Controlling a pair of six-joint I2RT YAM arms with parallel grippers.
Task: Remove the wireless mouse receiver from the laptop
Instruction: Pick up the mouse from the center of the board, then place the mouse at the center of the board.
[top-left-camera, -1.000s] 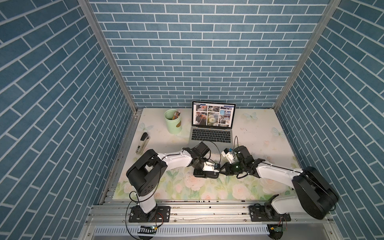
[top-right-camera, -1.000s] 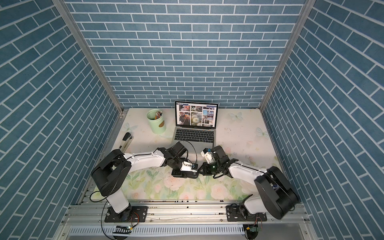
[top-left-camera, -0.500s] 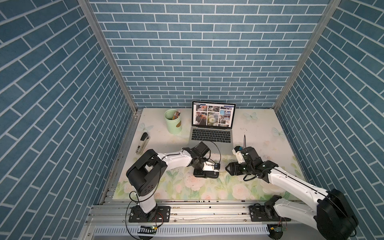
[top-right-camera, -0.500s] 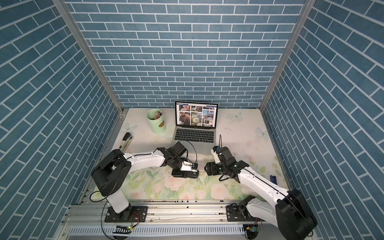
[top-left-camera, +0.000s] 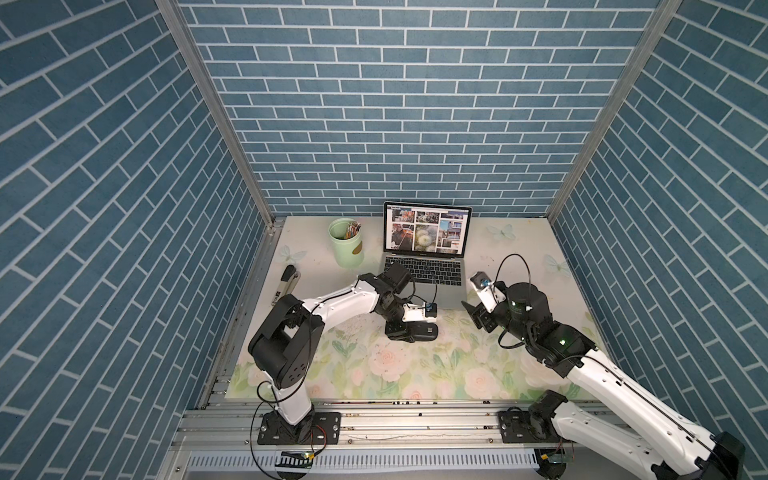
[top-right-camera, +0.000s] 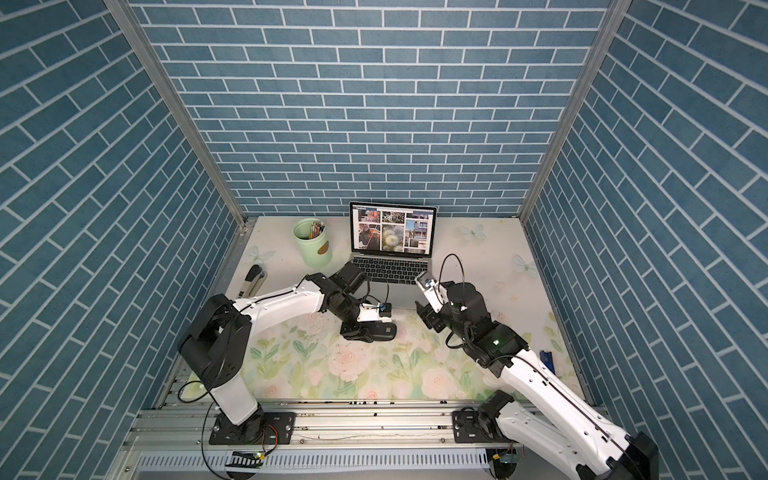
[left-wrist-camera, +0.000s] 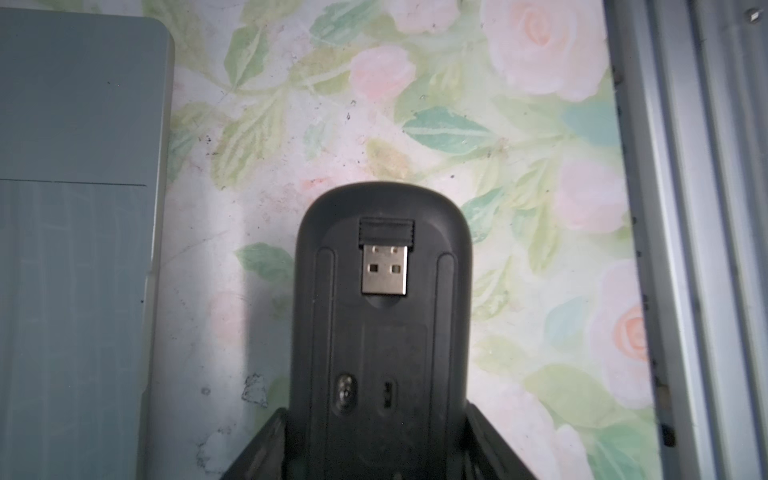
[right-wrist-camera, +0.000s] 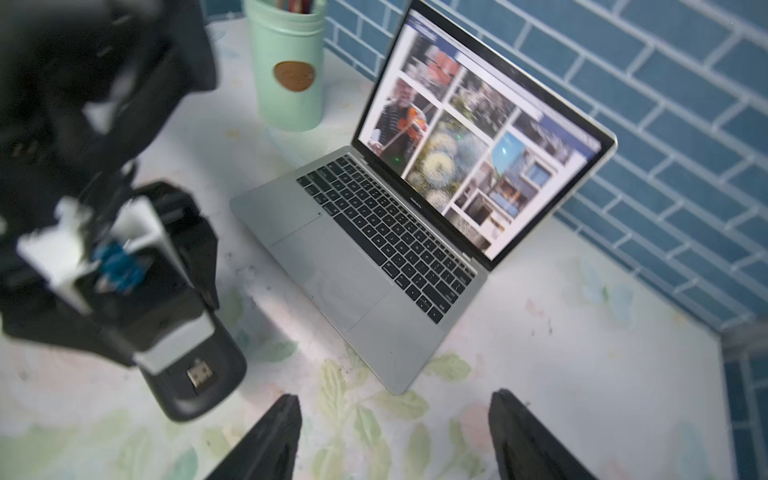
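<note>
My gripper will carry the mouse and turn it upright, and the wireless mouse receiver (right-wrist-camera: 199, 373) should stay in it because the metal plug lies sunk in its hollow.
The wireless mouse receiver (left-wrist-camera: 384, 257) lies in a recess on the underside of a black oval mouse (left-wrist-camera: 382, 353), metal plug showing, away from the laptop (left-wrist-camera: 79, 208). My left gripper (left-wrist-camera: 380, 436) is shut on the sides of the mouse, holding it upside-down low over the floral mat in front of the laptop (top-left-camera: 428, 266). In the right wrist view the receiver (right-wrist-camera: 199, 374) sits on the mouse (right-wrist-camera: 195, 395), left of my right gripper (right-wrist-camera: 395, 415). That gripper is open and empty, off the laptop's (right-wrist-camera: 353, 257) near right corner.
A mint-green cup of pencils (top-left-camera: 347, 249) stands left of the laptop. A stapler (top-left-camera: 286, 280) lies by the left wall, and a small blue object (top-right-camera: 547, 359) by the right wall. An aluminium rail (left-wrist-camera: 706, 208) borders the mat's front edge.
My right gripper has opened and drawn back to the right, away from the mouse, where it was shut a second ago. The left arm and the mouse have moved a little towards the laptop.
</note>
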